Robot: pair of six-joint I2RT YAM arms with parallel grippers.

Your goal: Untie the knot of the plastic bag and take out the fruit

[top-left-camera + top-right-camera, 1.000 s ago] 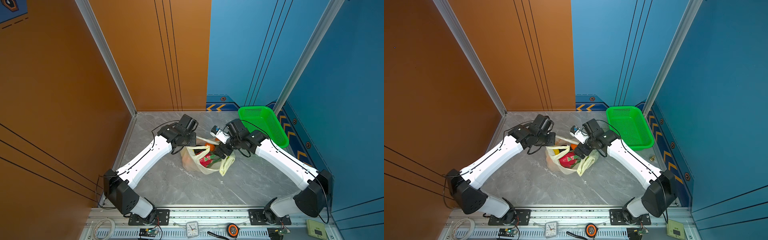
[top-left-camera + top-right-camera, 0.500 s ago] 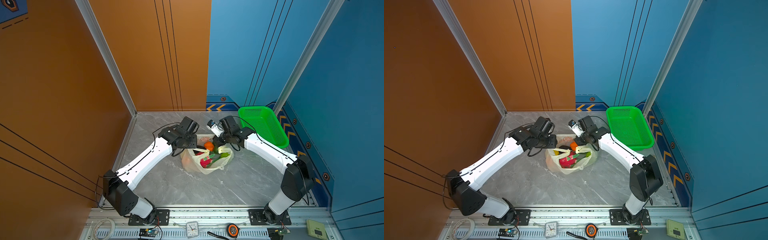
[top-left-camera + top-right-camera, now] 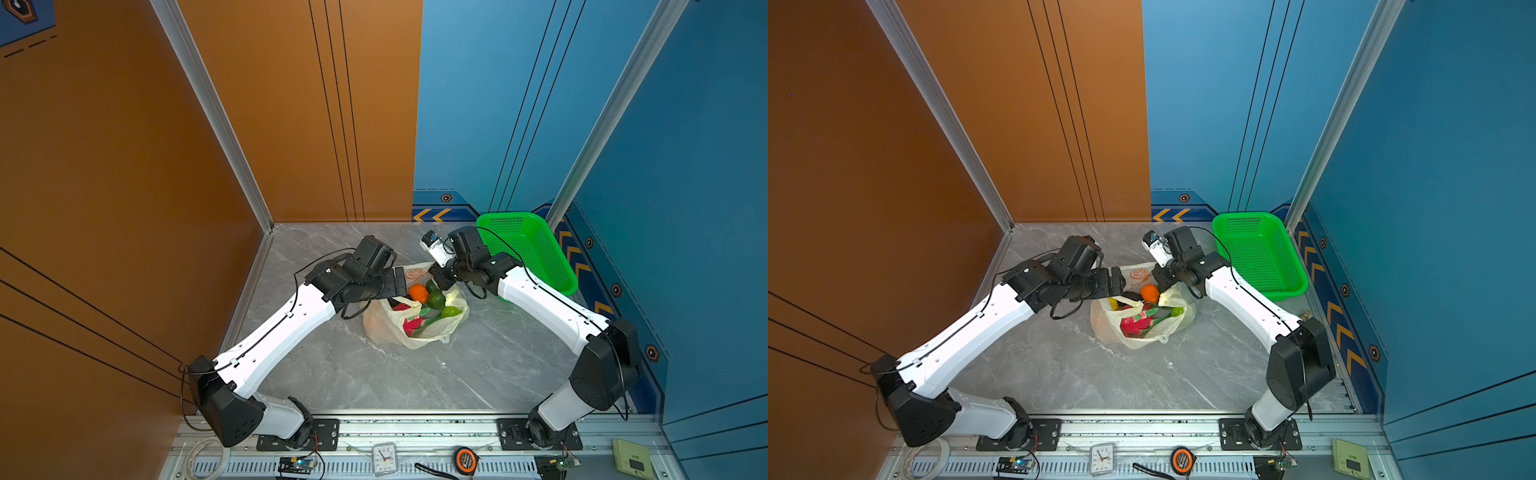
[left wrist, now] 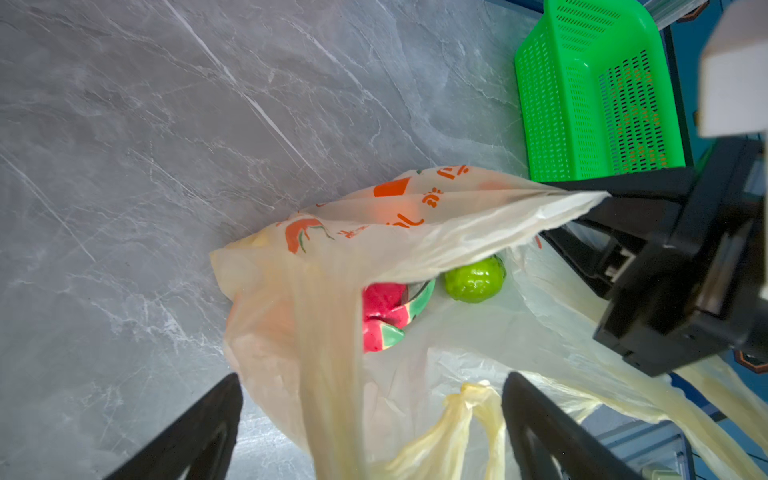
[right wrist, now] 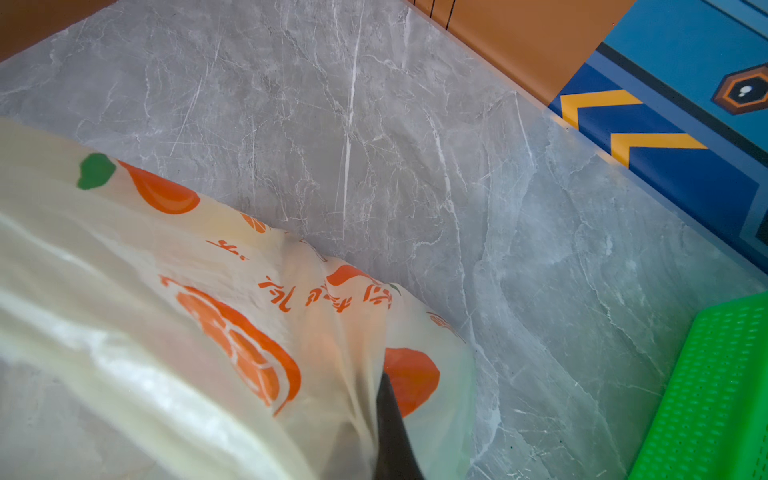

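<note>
Next, my left gripper takes hold of the bag's opposite rim while my right gripper pulls the bag's handle on the basket's side clear, because that handle flops over the fruit.
The cream-yellow plastic bag lies on the floor between both arms with its mouth gaping. Inside it the fruit shows: an orange, a green round one and a pink-red dragon fruit. My right gripper is shut on the bag's far rim and holds it taut. At the bag's left side my left gripper stands open. A loose twisted handle lies between its fingers, gripped by neither. No knot is in view.
A green perforated basket stands at the back right, close behind my right arm. Orange and blue walls close the floor in at the back and sides. A clock and a tape measure lie on the front rail.
My left gripper has opened and let the bag's handle go. My right gripper has swung in to the bag's far rim and shut on it, and the bag's mouth has spread open.
</note>
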